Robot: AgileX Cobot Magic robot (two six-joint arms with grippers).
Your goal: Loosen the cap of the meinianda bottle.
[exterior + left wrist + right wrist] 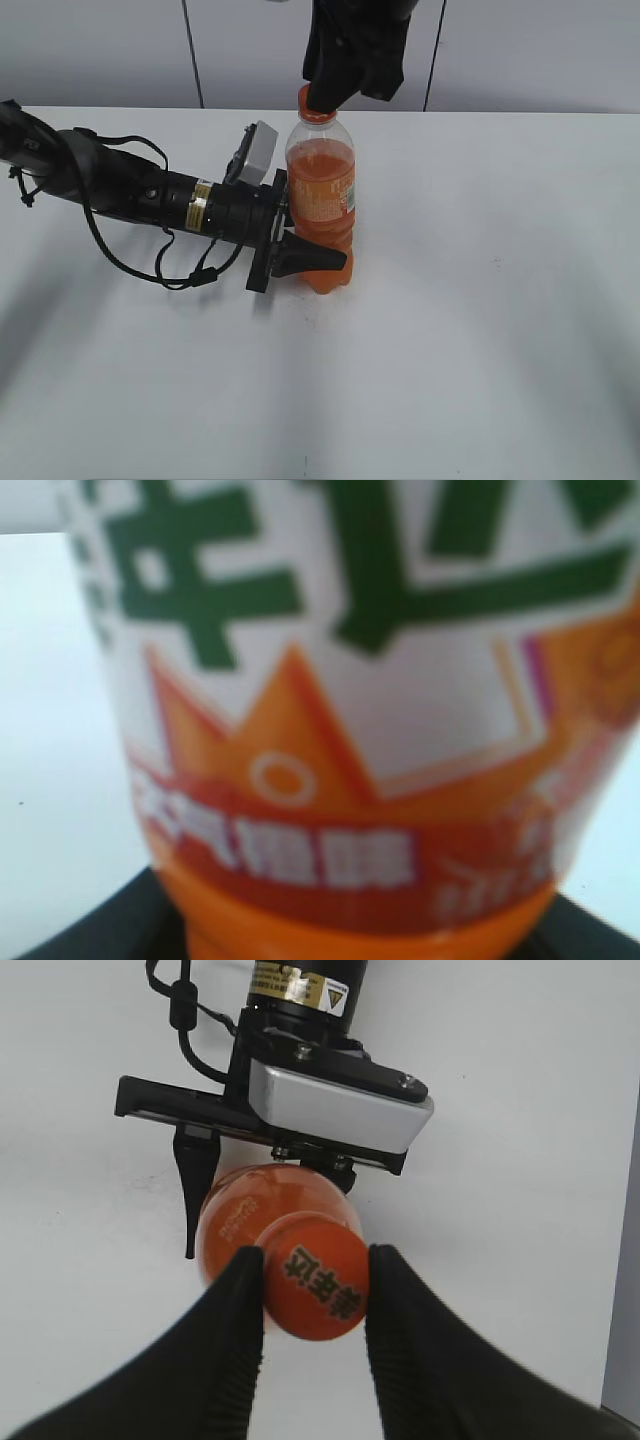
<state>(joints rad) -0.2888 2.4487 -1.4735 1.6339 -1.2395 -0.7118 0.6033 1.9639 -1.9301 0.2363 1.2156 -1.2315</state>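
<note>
I can see my right gripper sitting twisted round on the orange cap, with the cap on the bottle's neck (318, 118). Next, I open that gripper, lift it, turn it back and grip the cap (317, 1278) again.
The meinianda bottle (322, 200) stands upright on the white table, filled with orange drink. Its orange and white label fills the left wrist view (340, 710). My left gripper (300, 255) reaches in from the left and is shut on the bottle's lower body. My right gripper (315, 1285) comes down from above and is shut on the orange cap (317, 1288), one black finger on each side. The cap's dark mark faces the right wrist camera. In the exterior view the cap (309, 101) is mostly hidden by the right gripper (325, 98).
The white table (480, 330) spreads around the bottle. The left arm and its looping black cable (130, 262) lie low across the table's left side. A grey panelled wall (100, 50) runs behind the table's far edge.
</note>
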